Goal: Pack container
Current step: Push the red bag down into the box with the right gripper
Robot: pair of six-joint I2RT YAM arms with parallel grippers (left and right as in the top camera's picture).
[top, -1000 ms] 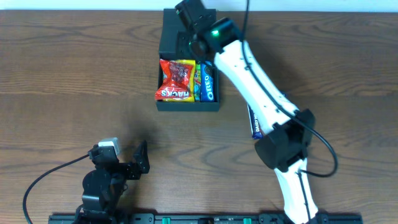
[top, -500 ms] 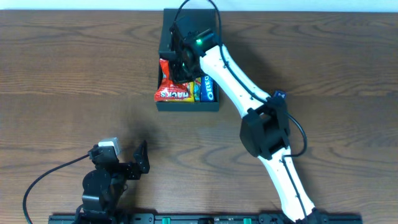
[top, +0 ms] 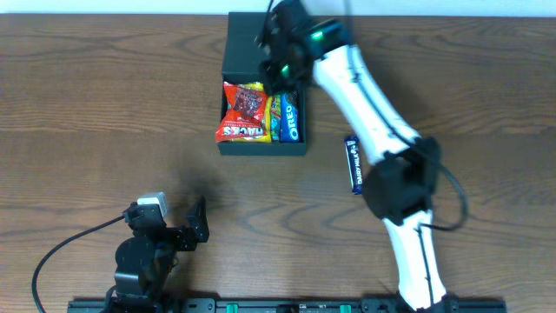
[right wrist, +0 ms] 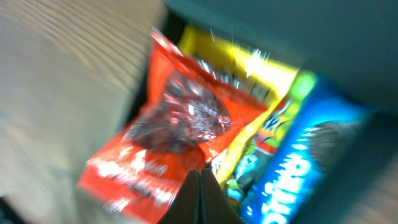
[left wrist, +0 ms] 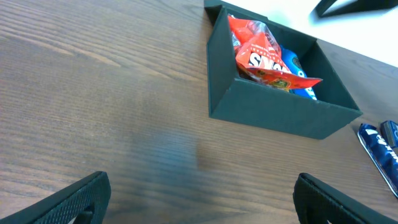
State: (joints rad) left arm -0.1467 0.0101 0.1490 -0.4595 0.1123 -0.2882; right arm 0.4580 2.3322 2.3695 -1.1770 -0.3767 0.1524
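The red snack packet's corner (top: 220, 137) pokes out over the container's rim, so the robot's right gripper should push the packet down inside (top: 239, 127) before the left gripper reaches for the blue bar packet.
The dark green container (top: 261, 145) stands open at the table's back middle, its flap lid (top: 245, 43) folded back. Inside lie a red snack packet (top: 244, 113), a yellow-green packet (top: 275, 117) and a blue Oreo packet (top: 294, 119). My right gripper (top: 276, 76) hovers over the box's back part. In the blurred right wrist view it (right wrist: 200, 182) is shut and empty, above the red packet (right wrist: 168, 124) and the Oreo packet (right wrist: 305, 168). My left gripper (left wrist: 199, 208) is open and empty, low at the front left, facing the container (left wrist: 280, 112).
A blue bar packet (top: 352, 163) lies on the table right of the container; it also shows in the left wrist view (left wrist: 379, 146). The right arm (top: 373, 113) stretches from front right over the table to the box. The left arm base (top: 143, 252) sits at the front edge.
My right arm has swung to the right and back over the box. The blue bar packet on the table is uncovered again. The left arm has not moved.
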